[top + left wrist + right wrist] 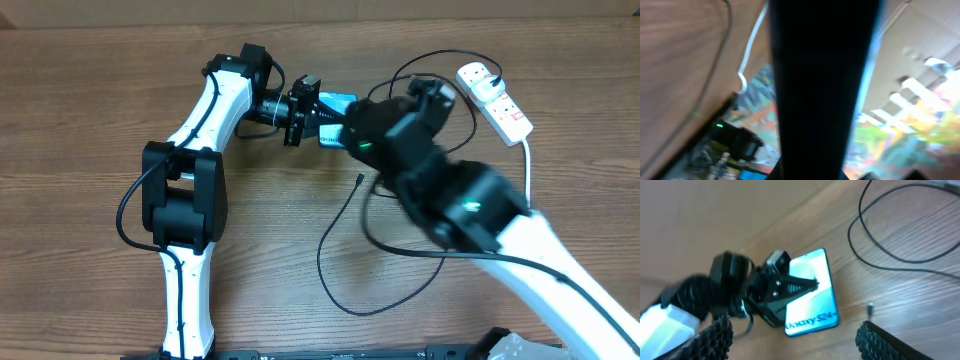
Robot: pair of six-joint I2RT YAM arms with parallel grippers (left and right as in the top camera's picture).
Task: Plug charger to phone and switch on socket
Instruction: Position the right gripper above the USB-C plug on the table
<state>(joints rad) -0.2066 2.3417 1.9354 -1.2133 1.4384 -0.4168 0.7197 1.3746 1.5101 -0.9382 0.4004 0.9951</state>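
Observation:
Next, I pull the phone back with my left gripper and first pick up the connector lying loose (360, 179) with my right gripper, because my right gripper is empty beside the phone (336, 110).
The phone (812, 292), with a light blue screen and "Galaxy S24+" text, is held at the middle of its long side by my left gripper (789, 286), which is shut on it. In the overhead view the phone (336, 104) is partly hidden by my right gripper (362, 127). In the left wrist view the phone (825, 85) is a dark bar filling the middle. My right gripper (795, 342) is open and empty, just above the phone's near end. The charger cable (335, 270) loops on the table, its connector tip (360, 180) free beside the right gripper; the tip also shows in the right wrist view (870, 308). The socket (496, 98) lies at the back right.
The socket's thick white cord (527, 160) runs down past my right arm. The black cable loops to the right of the phone (890, 255) and towards the socket. The wooden table (90, 150) extends to the left.

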